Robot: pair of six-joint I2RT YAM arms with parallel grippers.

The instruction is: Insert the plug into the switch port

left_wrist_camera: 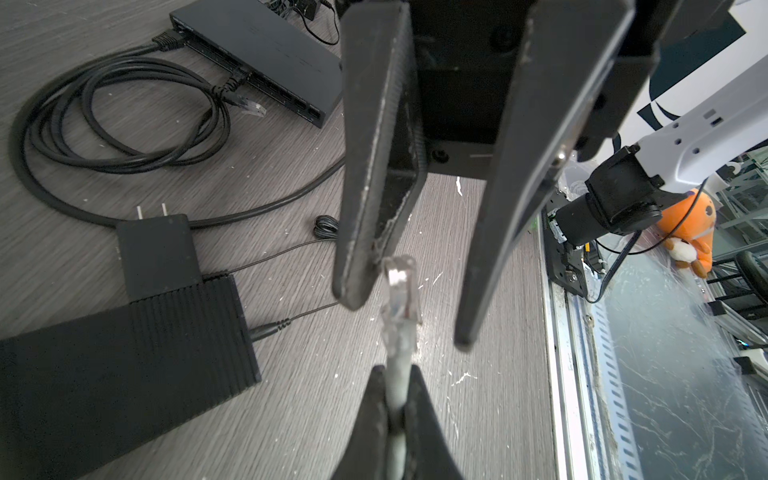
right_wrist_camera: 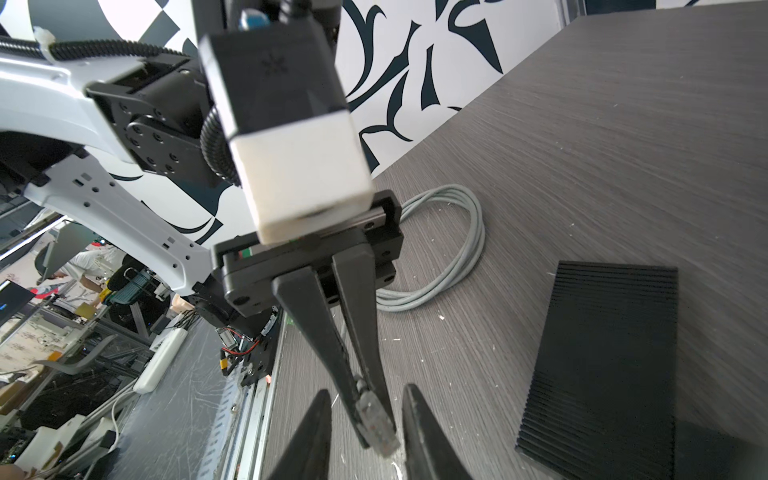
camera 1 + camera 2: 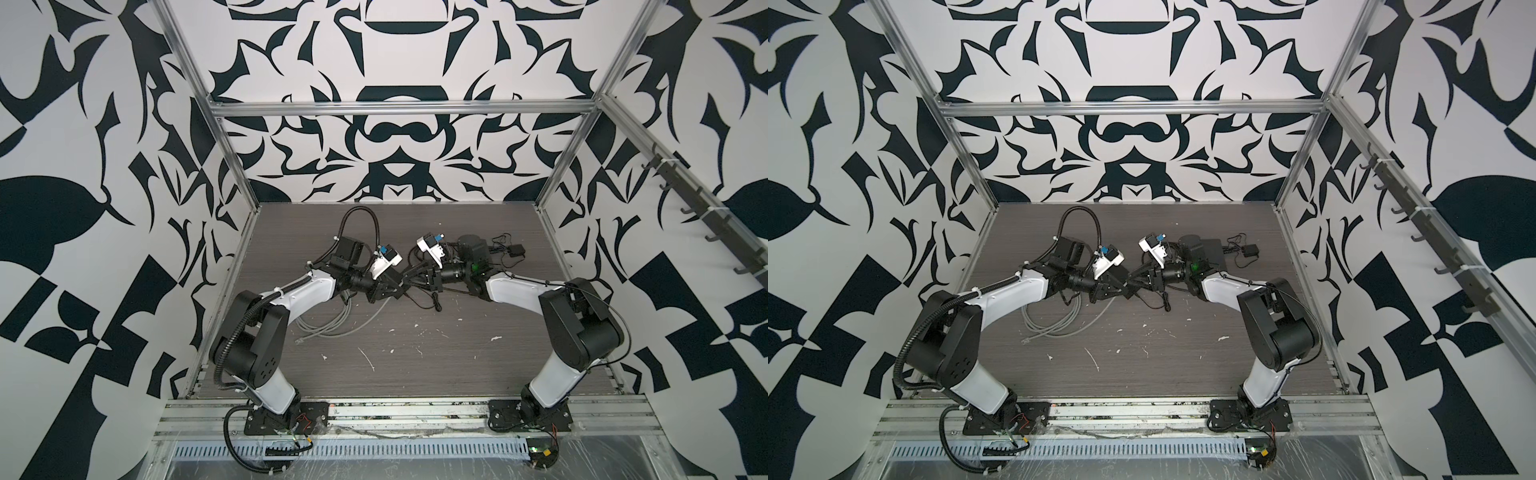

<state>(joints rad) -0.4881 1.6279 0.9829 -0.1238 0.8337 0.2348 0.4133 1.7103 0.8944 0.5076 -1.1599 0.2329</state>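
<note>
Next, my right gripper pinches the plug while my left gripper takes hold of the cable closer to it, because my left gripper is holding the grey cable too far behind the plug.
The clear plug ends a grey cable. My left gripper is shut on that cable just behind the plug and holds it above the table. In the right wrist view the plug sticks out between the fingers of my right gripper, which is open with a gap on each side. Both grippers meet at mid-table: left, right. The switch, a long flat black box with a row of ports, lies beyond, with black cables plugged in.
A ribbed black box lies close by with a black power adapter and thin leads. The rest of the grey cable is coiled under the left arm. A coil of black cable lies by the switch. The table's front rail is near.
</note>
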